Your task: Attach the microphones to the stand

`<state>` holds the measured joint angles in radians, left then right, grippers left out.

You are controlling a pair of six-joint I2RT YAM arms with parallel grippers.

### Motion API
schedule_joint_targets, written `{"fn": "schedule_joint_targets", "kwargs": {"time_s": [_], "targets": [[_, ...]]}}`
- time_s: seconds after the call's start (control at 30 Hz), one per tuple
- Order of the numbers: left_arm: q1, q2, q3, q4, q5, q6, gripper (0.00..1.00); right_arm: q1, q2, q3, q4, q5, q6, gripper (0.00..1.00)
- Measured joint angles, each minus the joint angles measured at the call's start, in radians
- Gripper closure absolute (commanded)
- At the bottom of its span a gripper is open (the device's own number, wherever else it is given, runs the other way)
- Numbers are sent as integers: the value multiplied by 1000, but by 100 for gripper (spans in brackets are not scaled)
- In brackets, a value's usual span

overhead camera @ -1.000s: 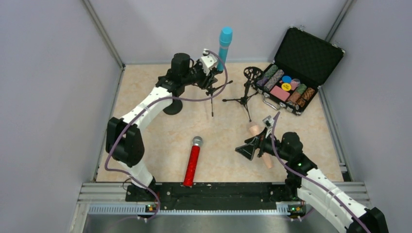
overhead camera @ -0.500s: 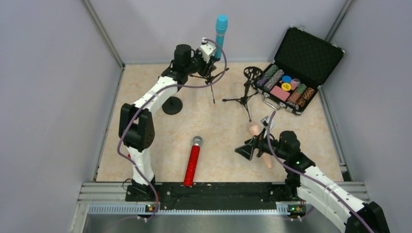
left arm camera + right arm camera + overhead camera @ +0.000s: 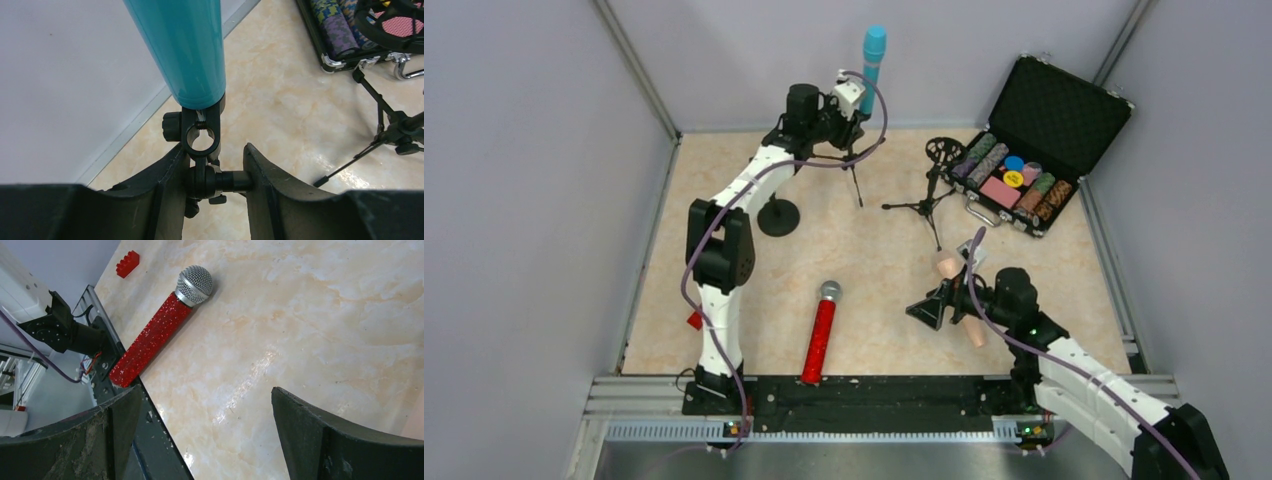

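Observation:
The robot's left gripper should keep lowering the tripod stand until its feet rest flat and then let go, with the teal-blue microphone upright in the black clip.
The teal-blue microphone stands upright in the black clip of a thin tripod stand at the back of the table. My left gripper is shut on the swivel joint just under that clip. The glittery red microphone with a silver mesh head lies flat near the front edge and also shows in the right wrist view. The pale peach microphone lies at front right, partly hidden behind my right gripper. That gripper is open with only bare table between its fingers.
A second tripod stand with a round black holder stands at back centre-right. A round-based stand is at the left. An open black case of chips sits at back right. A red brick lies by the left edge.
My left arm has stretched toward the back wall, carrying the stand joint and the teal-blue microphone back and slightly left. The right arm has barely moved.

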<state>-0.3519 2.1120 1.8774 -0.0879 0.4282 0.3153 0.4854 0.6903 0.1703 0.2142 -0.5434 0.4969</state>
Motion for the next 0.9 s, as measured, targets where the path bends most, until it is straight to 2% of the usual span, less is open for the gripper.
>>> {"fn": "schedule_joint_targets", "kwargs": {"time_s": [0.3, 0.43, 0.5, 0.67, 0.77, 0.9], "targets": [[19, 98, 148, -63, -7, -7, 99, 0, 26, 0, 7, -5, -7, 2], [19, 116, 156, -84, -22, -6, 78, 0, 26, 2, 6, -5, -13, 2], [19, 121, 156, -104, -30, -4, 60, 0, 27, 5, 5, -5, -18, 2], [19, 122, 156, -109, -34, 5, 30, 0, 33, 15, 8, -5, -25, 2], [19, 122, 161, -91, -37, 12, 21, 0, 35, 15, 6, -5, -26, 2], [19, 122, 159, -56, -39, 11, 16, 0, 38, 15, 6, -4, -26, 2]]}}
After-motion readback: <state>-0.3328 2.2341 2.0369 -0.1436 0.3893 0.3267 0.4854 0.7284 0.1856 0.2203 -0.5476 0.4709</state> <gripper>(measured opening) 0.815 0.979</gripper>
